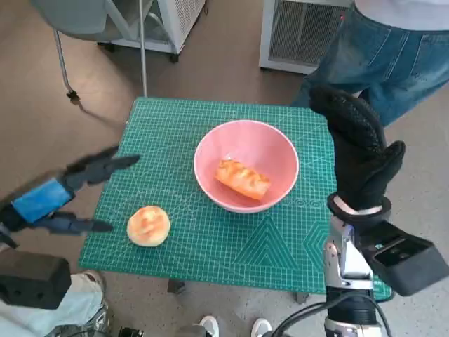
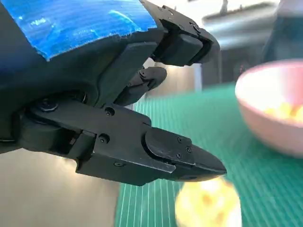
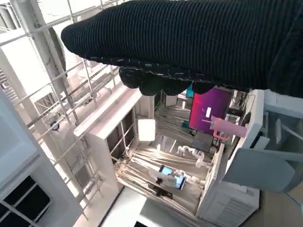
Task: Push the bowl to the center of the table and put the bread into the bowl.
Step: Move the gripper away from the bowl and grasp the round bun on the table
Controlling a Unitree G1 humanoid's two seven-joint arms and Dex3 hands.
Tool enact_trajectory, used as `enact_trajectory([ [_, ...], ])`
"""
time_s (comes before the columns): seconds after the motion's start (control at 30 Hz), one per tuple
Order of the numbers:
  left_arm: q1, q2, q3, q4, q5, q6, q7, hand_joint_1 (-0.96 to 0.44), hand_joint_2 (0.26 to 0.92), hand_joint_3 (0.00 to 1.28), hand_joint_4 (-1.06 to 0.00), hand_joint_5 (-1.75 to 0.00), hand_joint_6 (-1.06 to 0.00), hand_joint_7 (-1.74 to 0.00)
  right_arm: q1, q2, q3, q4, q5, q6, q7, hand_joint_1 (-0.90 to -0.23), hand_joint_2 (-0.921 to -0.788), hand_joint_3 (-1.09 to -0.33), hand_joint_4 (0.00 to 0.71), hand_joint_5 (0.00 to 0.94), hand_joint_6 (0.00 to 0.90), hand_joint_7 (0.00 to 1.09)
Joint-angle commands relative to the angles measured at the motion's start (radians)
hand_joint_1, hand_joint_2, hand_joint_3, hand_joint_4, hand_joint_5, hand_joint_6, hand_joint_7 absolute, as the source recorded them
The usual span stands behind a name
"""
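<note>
I expect the round bun (image 1: 149, 226) to come to rest tilted against the orange bread roll (image 1: 242, 179) when I put it in, because that roll lies across the bottom of the bowl.
A pink bowl (image 1: 246, 166) stands near the middle of the green mat (image 1: 210, 239), with an oblong orange bread roll (image 1: 242, 178) lying inside it. A round bun (image 1: 149, 225) lies on the mat near its front left corner. My left hand (image 1: 59, 196) hovers just off the mat's left edge, fingers spread, holding nothing; in the left wrist view the bun (image 2: 208, 205) shows blurred below its fingers (image 2: 156, 151) and the bowl (image 2: 272, 111) lies beyond. My right hand (image 1: 358, 151) is raised upright at the table's right side, empty.
A person in jeans (image 1: 379, 56) stands behind the table's far right corner. A chair leg and pole (image 1: 143, 49) stand at the far left. White units (image 1: 302, 31) sit on the floor behind. Feet show below the front edge.
</note>
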Motion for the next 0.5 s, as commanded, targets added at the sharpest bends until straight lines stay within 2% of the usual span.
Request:
enact_trajectory([
  [0.03, 0.033, -0.017, -0.011, -0.039, 0.02, 0.049, 0.003, -0.13, 0.791, 0.0, -0.13, -0.02, -0.34, -0.06, 0.002, 0.005, 0.003, 0.017, 0.005, 0.019, 0.008, -0.582, -0.921, -0.78, 0.264, 0.031, -0.001, 0.7],
  [0.5, 0.024, -0.09, -0.15, 0.022, 0.108, 0.054, 0.079, -0.12, 0.812, 0.01, -0.15, 0.0, -0.36, -0.03, -0.01, -0.007, 0.008, 0.017, 0.002, 0.035, 0.02, -0.581, -0.921, -0.786, 0.263, 0.033, -0.001, 0.7],
])
